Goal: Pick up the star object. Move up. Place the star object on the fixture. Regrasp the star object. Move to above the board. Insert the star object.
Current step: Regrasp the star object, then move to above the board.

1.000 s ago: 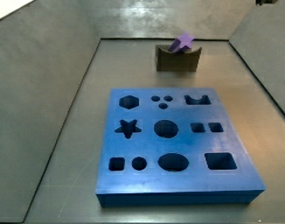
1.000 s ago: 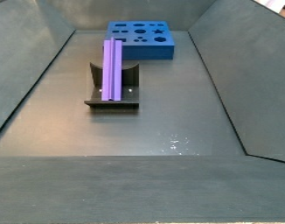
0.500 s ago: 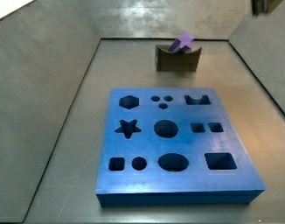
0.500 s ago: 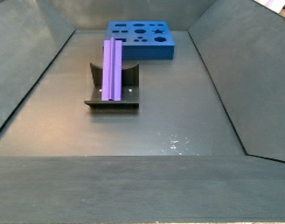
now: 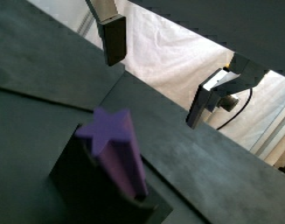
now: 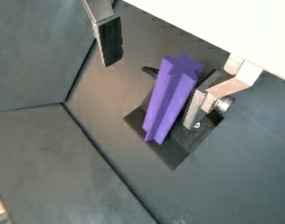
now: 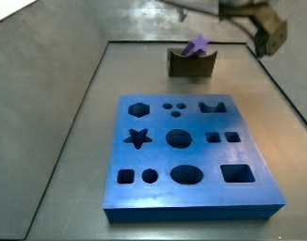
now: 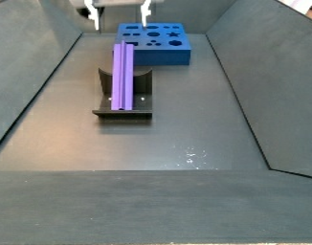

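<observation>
The star object point(image 7: 195, 44) is held from below by the fixture's open notch point(image 7: 191, 57). It will come loose and leave the fixture behind when I lift.
The star object is a long light-purple ridged bar point(image 8: 122, 75). It lies in the notch of the dark fixture point(image 8: 124, 103), and its star-shaped end shows in the side view point(image 7: 197, 45) above the fixture point(image 7: 190, 64). The blue board point(image 7: 191, 160) with dark cutouts lies apart from the fixture and also shows in a side view point(image 8: 155, 43). My gripper point(image 8: 119, 11) is open and empty, above the bar's far end. In both wrist views the star object point(image 5: 117, 147) point(image 6: 170, 98) lies below my gripper point(image 5: 156, 74) point(image 6: 155, 73), untouched by the fingers point(image 5: 112, 39) point(image 6: 110, 40).
Grey sloping walls enclose the floor on all sides point(image 8: 31, 86). My arm shows as a blur at the upper right of a side view point(image 7: 250, 17). A white cloth point(image 5: 180, 52) lies behind the enclosure in a wrist view.
My gripper and arm have come into both side views, over the fixture end. The star object, fixture and board have not moved.
</observation>
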You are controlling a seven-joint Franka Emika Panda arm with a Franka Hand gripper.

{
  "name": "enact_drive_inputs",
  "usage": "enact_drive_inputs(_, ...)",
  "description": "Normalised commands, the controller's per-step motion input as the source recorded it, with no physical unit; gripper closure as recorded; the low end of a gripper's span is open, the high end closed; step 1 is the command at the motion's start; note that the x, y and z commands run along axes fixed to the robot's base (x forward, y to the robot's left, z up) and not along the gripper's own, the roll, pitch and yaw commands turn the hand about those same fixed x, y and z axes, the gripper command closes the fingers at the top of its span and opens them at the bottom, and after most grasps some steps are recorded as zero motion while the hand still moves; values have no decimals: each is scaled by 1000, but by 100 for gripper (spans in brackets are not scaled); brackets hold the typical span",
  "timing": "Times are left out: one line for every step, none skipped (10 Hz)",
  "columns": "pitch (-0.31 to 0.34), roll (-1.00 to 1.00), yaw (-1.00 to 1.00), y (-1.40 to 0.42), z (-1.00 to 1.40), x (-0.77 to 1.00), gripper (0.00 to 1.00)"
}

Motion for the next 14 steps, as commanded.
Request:
enact_drive_inputs(-94,54,-43,31,-1000,65,0)
enact_drive_inputs(-74,51,-50,26,-949,66,0)
enact_drive_inputs(-56,51,-56,18,-778,58,0)
enact_drive_inputs(-32,54,-53,11,-555,52,0)
enact_drive_inputs(-26,55,-46,6,-446,55,0)
enact_drive_inputs(0,56,-29,2,-189,60,0)
enact_drive_inputs(0,0,0,0,0,0,100)
enact_drive_inputs(195,383,152,-181,1000,99,100)
enact_drive_inputs(190,372,152,-183,1000,100,100)
enact_drive_inputs(167,300,160,-178,1000,105,100)
enact_drive_inputs(131,219,169,-172,1000,109,100)
enact_drive_inputs(106,174,174,-171,1000,109,100)
enact_drive_inputs(52,92,172,-166,1000,106,100)
enact_drive_inputs(33,68,165,-161,1000,106,100)
